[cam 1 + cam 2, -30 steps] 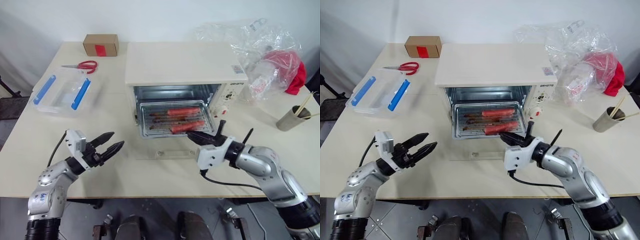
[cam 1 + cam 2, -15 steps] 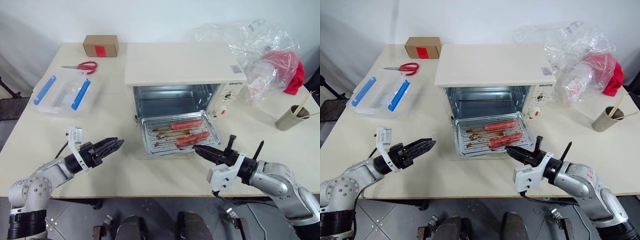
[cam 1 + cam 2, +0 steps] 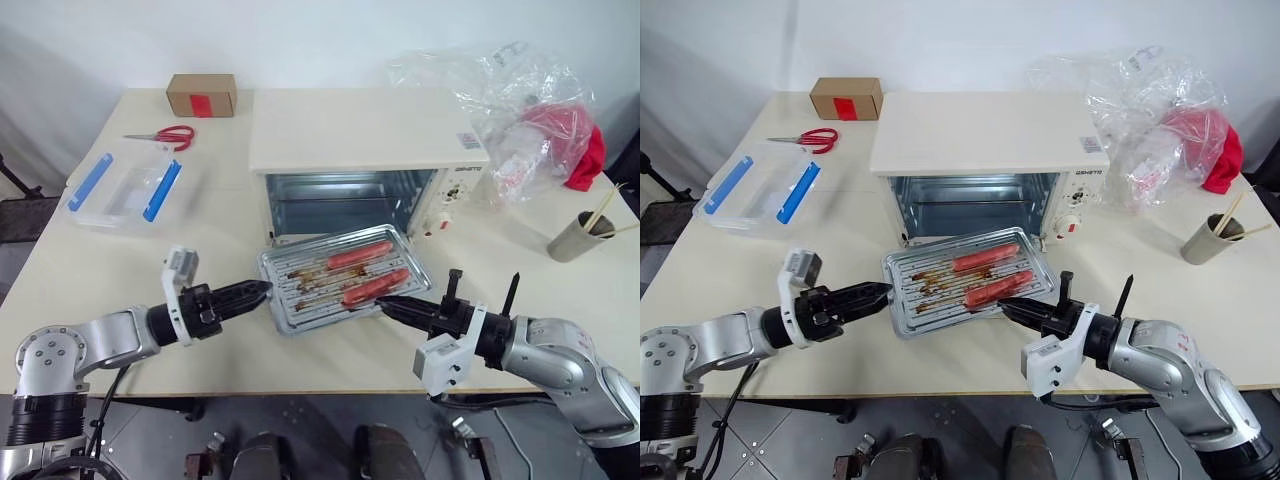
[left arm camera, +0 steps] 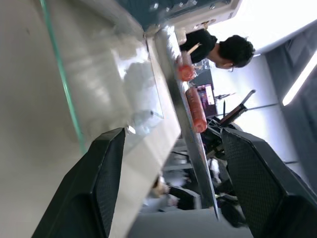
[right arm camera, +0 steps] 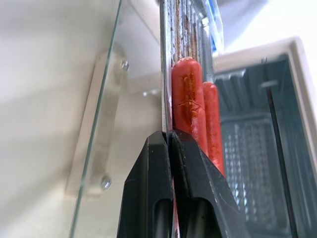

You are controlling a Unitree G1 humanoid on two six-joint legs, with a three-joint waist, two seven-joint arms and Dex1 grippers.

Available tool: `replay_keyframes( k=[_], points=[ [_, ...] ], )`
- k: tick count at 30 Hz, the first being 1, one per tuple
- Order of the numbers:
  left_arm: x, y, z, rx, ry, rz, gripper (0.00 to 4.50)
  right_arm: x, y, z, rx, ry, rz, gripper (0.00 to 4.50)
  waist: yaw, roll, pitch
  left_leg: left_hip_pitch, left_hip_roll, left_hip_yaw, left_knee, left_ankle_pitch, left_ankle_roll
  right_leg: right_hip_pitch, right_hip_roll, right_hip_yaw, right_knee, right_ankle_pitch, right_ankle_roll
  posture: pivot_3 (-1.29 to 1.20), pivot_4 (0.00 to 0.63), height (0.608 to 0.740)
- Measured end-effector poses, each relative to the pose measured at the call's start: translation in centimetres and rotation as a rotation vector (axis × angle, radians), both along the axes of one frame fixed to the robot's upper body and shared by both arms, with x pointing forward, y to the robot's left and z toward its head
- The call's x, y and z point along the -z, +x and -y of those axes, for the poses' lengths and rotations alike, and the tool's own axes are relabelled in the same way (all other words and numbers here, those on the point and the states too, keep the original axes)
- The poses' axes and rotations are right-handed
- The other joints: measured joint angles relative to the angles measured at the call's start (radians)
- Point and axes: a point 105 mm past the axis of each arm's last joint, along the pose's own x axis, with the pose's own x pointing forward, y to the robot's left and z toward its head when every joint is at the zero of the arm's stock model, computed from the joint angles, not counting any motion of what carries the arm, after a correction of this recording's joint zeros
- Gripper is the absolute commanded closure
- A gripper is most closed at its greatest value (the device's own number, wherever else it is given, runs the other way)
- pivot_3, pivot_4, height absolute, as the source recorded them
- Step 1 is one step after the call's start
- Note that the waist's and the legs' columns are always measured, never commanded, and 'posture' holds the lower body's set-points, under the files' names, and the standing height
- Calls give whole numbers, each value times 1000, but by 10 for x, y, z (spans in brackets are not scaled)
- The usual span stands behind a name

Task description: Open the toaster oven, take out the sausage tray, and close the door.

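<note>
The round red sausages [image 3: 376, 287] on the tilted sausage tray have a gap [image 3: 367, 270] between them, so the sausages will slide together when I carry the tray.
The cream-white toaster oven [image 3: 360, 125] stands mid-table with its cavity open. Its glass door [image 5: 99, 124] lies folded down flat on the table in front. The silvery ribbed sausage tray [image 3: 300, 305] is outside the oven, over the door and slightly tilted, with two red sausages [image 3: 358, 254] on it. My right gripper [image 3: 385, 300] is shut on the tray's near right rim, and the right wrist view shows the fingers [image 5: 153, 163] pinching that edge. My left gripper [image 3: 258, 292] is open, rolled on its side at the tray's left edge, which reaches between its fingers [image 4: 109, 163].
A clear plastic box with blue clips [image 3: 125, 185], red scissors [image 3: 165, 131] and a cardboard box [image 3: 201, 91] lie at the far left. Plastic bags with something red [image 3: 530, 100] and a cup of sticks [image 3: 580, 238] stand at the right. A person [image 4: 233, 49] shows beyond the table's right end.
The right gripper has drawn the tray out of the oven towards the table's near edge. The left gripper has rolled over and moved right, up to the tray's left edge.
</note>
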Motion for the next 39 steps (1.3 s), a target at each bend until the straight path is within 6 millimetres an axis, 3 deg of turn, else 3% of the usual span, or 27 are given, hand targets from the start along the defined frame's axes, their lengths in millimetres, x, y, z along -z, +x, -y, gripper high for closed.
replay_keyframes(
  k=[3,6,15,23,26,34,39],
  points=[
    [3,3,11,-7,-58,-22,1244,-3,1,-3,-20,-10,8,4484,1,0,0,0,-2,-1,1,0,0,2,0,0,-1,0,0,0,150,740],
    [4,3,21,1,-84,-29,1802,-6,5,-5,-41,-23,18,4500,0,0,0,0,-1,-1,1,0,0,2,2,-1,-2,0,0,0,150,740],
    [2,13,35,-53,-134,-36,4477,1,5,-6,-57,-38,-18,4500,1,0,0,0,-1,-1,1,0,0,3,2,-1,-4,0,0,0,150,740],
    [0,16,36,-86,-171,-45,4477,1,6,-4,-42,-22,-48,4500,2,0,0,0,-2,-1,1,0,0,3,2,-1,-5,0,0,0,150,740],
    [-1,19,36,-115,-203,-53,4500,0,7,-3,-36,2,-78,3809,3,0,0,0,-2,-1,0,1,0,4,2,-1,-6,0,0,0,150,740],
    [4,19,19,-180,-241,-71,4500,4,6,10,25,86,-181,1210,4,0,0,0,-2,-1,0,1,0,4,2,-1,-8,0,0,0,150,740],
    [17,11,-1,-204,-247,-111,4500,0,9,26,67,126,-222,1210,1,0,0,0,-1,-1,-1,1,1,4,3,-1,-8,0,0,0,150,740]
  ],
)
